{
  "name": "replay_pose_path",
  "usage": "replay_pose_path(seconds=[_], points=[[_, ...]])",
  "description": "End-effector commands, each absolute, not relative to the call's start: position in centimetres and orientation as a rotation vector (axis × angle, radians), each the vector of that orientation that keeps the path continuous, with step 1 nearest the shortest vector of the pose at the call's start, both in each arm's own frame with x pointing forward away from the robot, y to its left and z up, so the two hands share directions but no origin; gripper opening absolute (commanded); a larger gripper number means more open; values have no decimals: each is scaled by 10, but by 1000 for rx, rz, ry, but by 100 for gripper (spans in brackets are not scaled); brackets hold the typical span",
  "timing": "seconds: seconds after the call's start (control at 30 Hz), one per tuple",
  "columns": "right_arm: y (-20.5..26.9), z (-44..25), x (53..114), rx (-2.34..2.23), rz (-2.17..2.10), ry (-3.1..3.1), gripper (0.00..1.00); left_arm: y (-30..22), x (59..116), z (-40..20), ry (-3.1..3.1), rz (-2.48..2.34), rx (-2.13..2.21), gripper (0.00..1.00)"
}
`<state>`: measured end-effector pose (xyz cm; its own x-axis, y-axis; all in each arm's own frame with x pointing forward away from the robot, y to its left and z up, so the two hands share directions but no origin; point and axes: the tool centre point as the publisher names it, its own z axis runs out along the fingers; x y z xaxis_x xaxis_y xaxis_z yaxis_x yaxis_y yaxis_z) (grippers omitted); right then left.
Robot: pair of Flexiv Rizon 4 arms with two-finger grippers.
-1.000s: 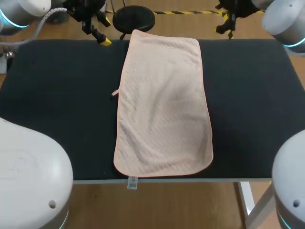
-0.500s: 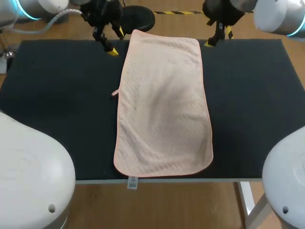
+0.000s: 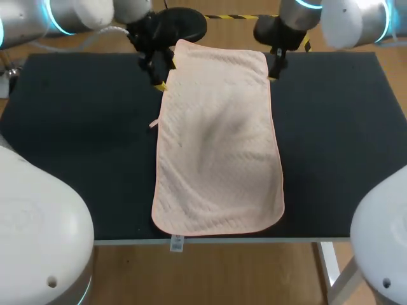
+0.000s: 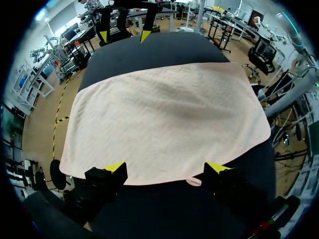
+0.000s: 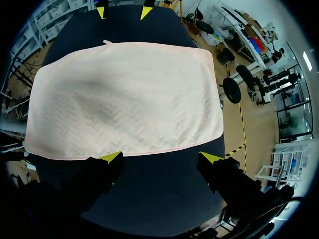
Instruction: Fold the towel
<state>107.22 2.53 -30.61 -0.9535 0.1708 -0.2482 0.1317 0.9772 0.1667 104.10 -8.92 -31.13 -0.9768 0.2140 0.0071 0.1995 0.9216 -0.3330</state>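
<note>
I expect the towel to fold double with both its ends hanging down when I lift it at the loop tab [image 3: 154,123], because the tab is near the middle of the towel's long edge [image 3: 217,146].
A pale pink towel [image 3: 219,136] lies flat and lengthwise down the middle of the black table [image 3: 76,127]. My left gripper [image 3: 159,73] hangs open beside the towel's far left corner. In the left wrist view its yellow tips straddle the towel's long edge [image 4: 166,168] from above, with nothing between them. At the far right corner my right gripper [image 3: 274,65] is open too. Its own view shows the tips [image 5: 160,158] spread over the towel's [image 5: 124,97] opposite long edge. Each wrist view shows the other gripper [image 4: 124,36] across the towel [image 5: 123,12].
A small loop tab [image 3: 152,124] sticks out of the towel's left edge, and a white label [image 3: 177,243] hangs over the table's near edge. Bare black tabletop lies wide on both sides of the towel [image 3: 337,127].
Both arms have swung in from the table's far corners towards the towel and now stand at its far left and far right corners. The towel has not moved.
</note>
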Motion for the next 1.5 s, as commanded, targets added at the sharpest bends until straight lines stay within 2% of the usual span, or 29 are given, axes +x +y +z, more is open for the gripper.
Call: replay_pose_path(seconds=[0.03, 0.27, 0.7, 1.0, 1.5], points=[[29, -322, 1071, 214, 137, 2875, 100, -100, 1055, -331, -2987, 496, -265, 100], [25, -348, 1060, 193, 122, 2932, 100, -101, 1054, -343, -3015, 457, -120, 100], [32, -375, 1050, 121, 185, 2979, 100, -100, 1028, -371, -2979, 281, -137, 100], [31, -393, 1042, 85, 169, 2991, 100, -102, 1021, -384, -2987, 338, -225, 100], [34, -394, 1035, -69, 209, 3019, 100, -108, 1018, -391, -2986, 286, -267, 100]])
